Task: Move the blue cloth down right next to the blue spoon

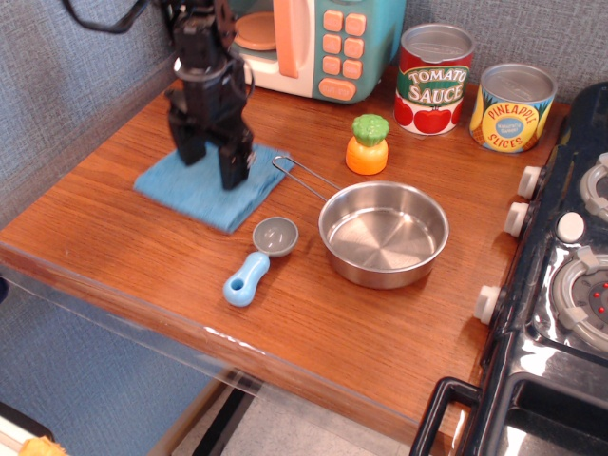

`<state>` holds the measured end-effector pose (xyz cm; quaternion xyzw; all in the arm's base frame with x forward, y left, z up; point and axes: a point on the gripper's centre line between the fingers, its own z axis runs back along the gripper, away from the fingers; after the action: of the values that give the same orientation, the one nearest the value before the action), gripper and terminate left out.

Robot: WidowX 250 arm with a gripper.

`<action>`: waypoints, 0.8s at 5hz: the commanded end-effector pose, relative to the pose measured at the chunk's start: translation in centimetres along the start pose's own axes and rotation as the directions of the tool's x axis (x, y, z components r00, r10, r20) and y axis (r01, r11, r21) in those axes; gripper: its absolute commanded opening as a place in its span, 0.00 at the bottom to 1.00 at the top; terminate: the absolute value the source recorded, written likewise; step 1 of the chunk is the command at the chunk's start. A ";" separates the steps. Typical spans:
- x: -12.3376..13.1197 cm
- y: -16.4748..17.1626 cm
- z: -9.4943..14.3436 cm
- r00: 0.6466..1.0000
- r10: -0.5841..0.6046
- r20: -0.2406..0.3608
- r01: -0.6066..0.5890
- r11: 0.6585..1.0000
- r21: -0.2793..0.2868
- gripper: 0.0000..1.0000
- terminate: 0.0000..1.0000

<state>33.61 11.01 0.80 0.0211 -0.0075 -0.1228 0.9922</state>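
Note:
My gripper's spread fingertips (232, 178) are pushing down on the flat blue cloth. The blue cloth (202, 196) will move along in one flat piece as I drag it.
The blue cloth (195, 193) lies flat on the wooden counter, left of centre. My black gripper (210, 160) stands upright on it, its two fingertips (234, 172) spread apart and pressing on the cloth's back half. The jaws are open, with no fold pinched between them. The blue spoon (255, 263), with a chubby light-blue handle and a round grey bowl, lies just in front and to the right of the cloth. The cloth's front corner sits a short gap from the spoon's bowl.
A steel pan (384, 234) sits right of the spoon, its wire handle reaching towards the cloth. A toy carrot-like piece (368, 143), two cans (433, 78), a toy microwave (318, 43) and the stove (570, 285) stand behind and to the right. The counter's front edge (142, 304) is close.

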 end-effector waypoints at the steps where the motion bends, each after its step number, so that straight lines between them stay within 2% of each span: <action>1: -6.1 -0.1 1.8 1.000 0.024 0.012 -0.024 1.000 0.000 1.00 0.00; 2: -7.9 -0.5 1.3 0.999 0.040 -0.037 -0.039 0.999 0.009 1.00 0.00; 3: -7.6 -0.5 1.0 0.998 0.044 -0.043 -0.043 0.999 0.006 1.00 0.00; 4: -5.9 -1.3 2.4 1.000 0.010 -0.002 -0.010 0.999 0.036 1.00 0.00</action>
<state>26.63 10.98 1.17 0.0232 0.0221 -0.1167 0.9926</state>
